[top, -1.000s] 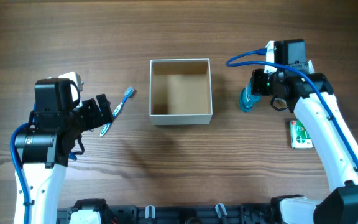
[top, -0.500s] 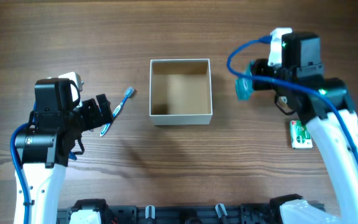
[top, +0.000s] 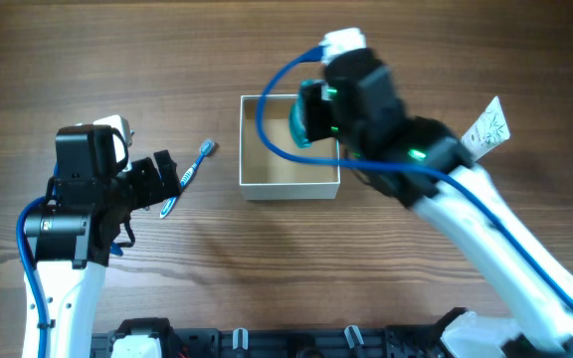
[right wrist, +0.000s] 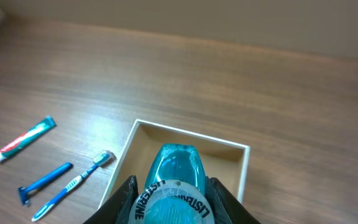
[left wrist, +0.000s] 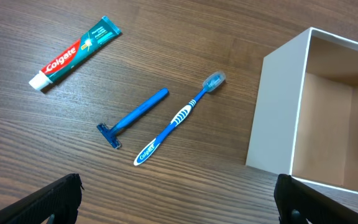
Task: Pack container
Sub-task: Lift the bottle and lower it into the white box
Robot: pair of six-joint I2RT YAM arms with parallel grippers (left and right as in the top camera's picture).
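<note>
I keep lowering the teal Listerine bottle (top: 298, 123) with my right gripper toward the container's side (top: 250, 129) nearest the toothbrush until the bottle rests inside, because it hangs over the empty container.
The container (top: 288, 188) is a square white-walled box with a tan inside at the table's middle; it also shows in the left wrist view (left wrist: 277, 112) and the right wrist view (right wrist: 244, 163). My right gripper (top: 313, 113) is shut on a teal Listerine bottle (top: 301, 127) and holds it above the container's right half; the bottle fills the lower right wrist view (right wrist: 178, 177) between the fingers (right wrist: 174, 208). My left gripper (top: 166, 183) is open and empty, left of the container, its fingers spread wide (left wrist: 179, 202).
A blue toothbrush (left wrist: 179, 117), a blue razor (left wrist: 132, 118) and a Colgate toothpaste tube (left wrist: 73, 53) lie on the wood left of the container. The toothbrush shows overhead (top: 192, 169) by my left gripper.
My right arm has lifted the Listerine bottle from the table on the right and carried it left to above the container. The left arm has not moved.
</note>
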